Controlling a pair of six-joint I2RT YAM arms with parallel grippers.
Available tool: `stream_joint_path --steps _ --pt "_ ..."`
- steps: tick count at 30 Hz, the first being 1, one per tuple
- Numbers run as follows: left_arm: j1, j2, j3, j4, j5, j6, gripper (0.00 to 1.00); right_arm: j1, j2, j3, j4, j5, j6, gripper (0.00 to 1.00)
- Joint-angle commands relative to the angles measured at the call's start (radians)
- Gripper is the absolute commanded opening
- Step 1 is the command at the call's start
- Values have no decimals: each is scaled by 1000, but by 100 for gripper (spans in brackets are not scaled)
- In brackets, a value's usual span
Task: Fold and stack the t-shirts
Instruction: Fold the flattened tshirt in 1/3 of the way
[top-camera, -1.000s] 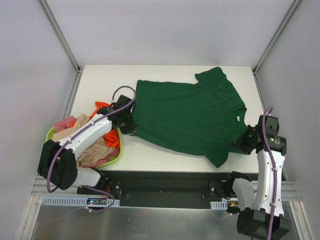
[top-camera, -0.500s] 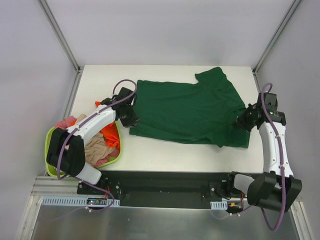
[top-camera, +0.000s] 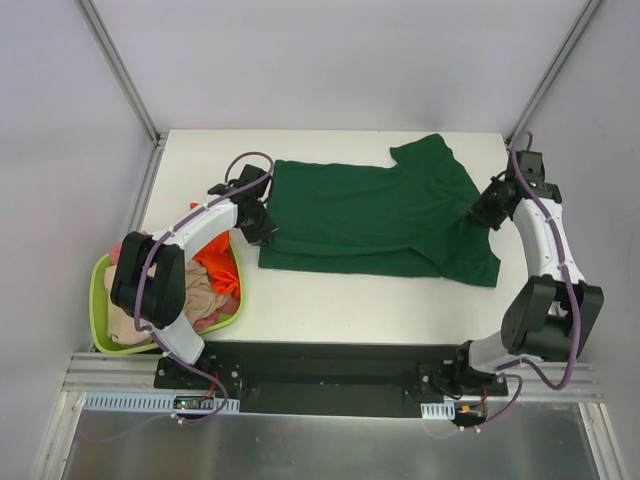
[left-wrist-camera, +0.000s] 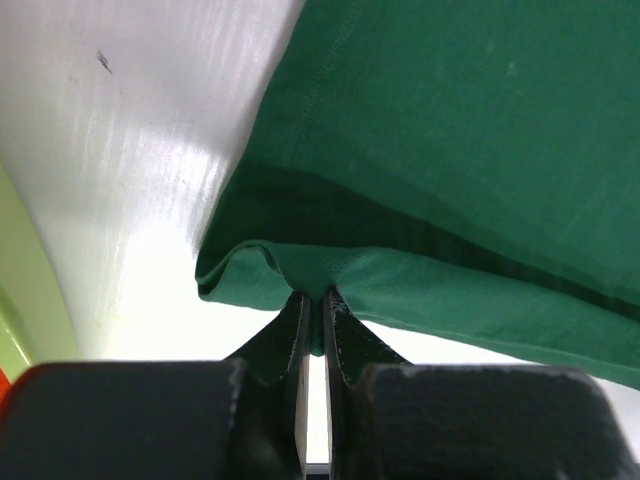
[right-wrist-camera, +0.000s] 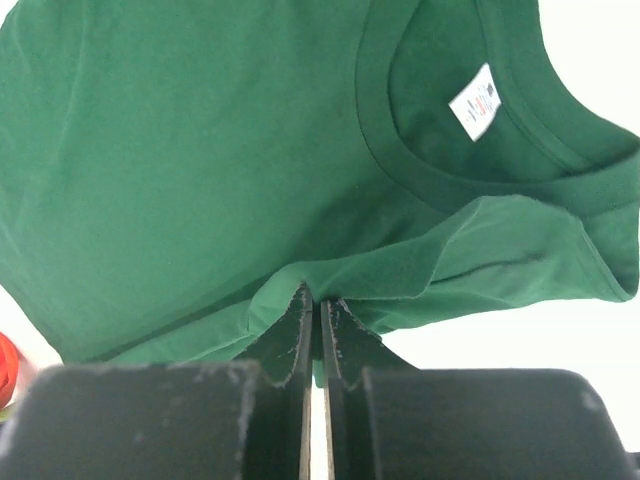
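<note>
The green t-shirt's doubled part lies rumpled (top-camera: 440, 246) below the t-shirt's collar. My right gripper should open and spread that part flat over the shirt's middle (top-camera: 410, 212) before any more folding.
A large dark green t-shirt (top-camera: 370, 215) lies across the white table (top-camera: 350, 300), its near part doubled over onto itself. My left gripper (top-camera: 262, 232) is shut on the shirt's left edge; in the left wrist view the green cloth (left-wrist-camera: 460, 150) bunches between the closed gripper (left-wrist-camera: 315, 300). My right gripper (top-camera: 482, 215) is shut on the shirt's right side, below the collar. In the right wrist view the gripper (right-wrist-camera: 317, 303) pinches a fold of the green t-shirt (right-wrist-camera: 200, 150) under the neck opening with its white label (right-wrist-camera: 475, 102). Orange, beige and pink shirts (top-camera: 205, 285) are piled at the left.
A lime-green basket (top-camera: 100, 280) at the table's left front corner holds the other shirts; the left arm's base link reaches over it. Metal frame posts (top-camera: 120, 75) rise at the back corners. Bare table shows behind and in front of the green shirt.
Both grippers carried the shirt's near edge away from the arms' bases and over the shirt. The near sleeve and hem now lie folded on top, making a narrower band.
</note>
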Motion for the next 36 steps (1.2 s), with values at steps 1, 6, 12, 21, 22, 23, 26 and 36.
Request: stream_joint_path --steps 1,6,12,21,22,23,26,36 --pt "26 17 34 -12 -34 -30 0 31 71 98 48 29 -51 1" --pt "37 58 80 -13 -34 11 0 58 162 162 56 73 -67 1" --pt "49 127 121 -13 -3 51 8 85 317 277 34 98 -68 4" --pt "83 129 178 -24 -51 67 76 127 622 594 -105 147 12 23" --pt "83 117 185 -26 -44 73 88 128 642 627 -110 136 9 30" --pt "83 105 195 -24 -38 74 93 130 651 650 -113 130 0 39" --pt "77 80 216 -22 2 96 99 134 627 664 -121 86 -55 83" --pt "-30 49 175 -19 104 133 99 137 279 144 42 -66 -136 96"
